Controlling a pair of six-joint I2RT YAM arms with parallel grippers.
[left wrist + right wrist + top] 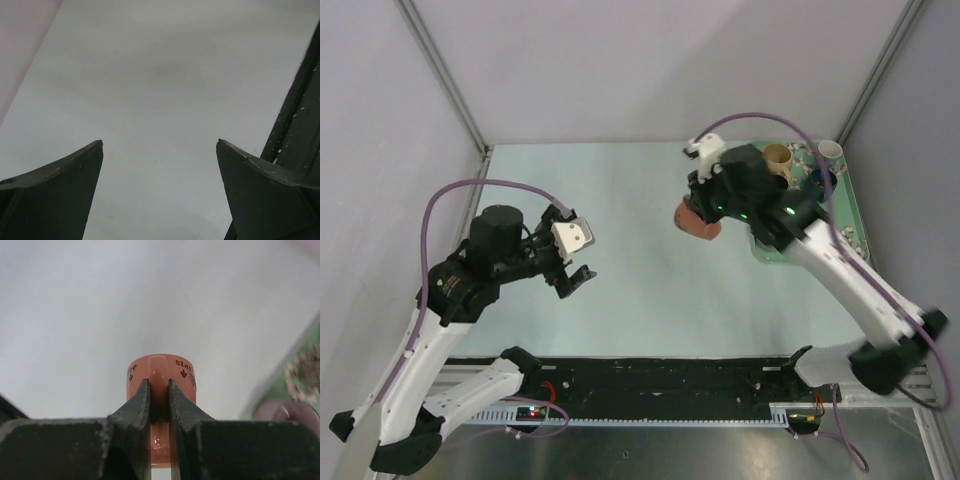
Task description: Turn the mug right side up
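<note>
My right gripper holds the mug's handle [159, 374] with the mug's opening facing down, so my left gripper should hold the mug's rim [700, 233] while my right gripper takes the handle anew.
A salmon-pink mug [700, 222] with black lettering hangs in the air above the pale table, right of centre. My right gripper [703, 207] is shut on the mug's handle. In the right wrist view the two fingers pinch the handle [159, 371] and the mug's body [186, 375] points away from the camera. I cannot tell which way its mouth faces. My left gripper [575, 272] is open and empty over the table at the left; in the left wrist view its fingertips [95, 152] stand wide apart above bare table.
A green patterned tray [850, 215] lies at the back right, with a tan cup [778, 157], a white cup [831, 150] and small dark items on it. The tray's edge shows in the right wrist view [300, 375]. Grey walls enclose the table.
</note>
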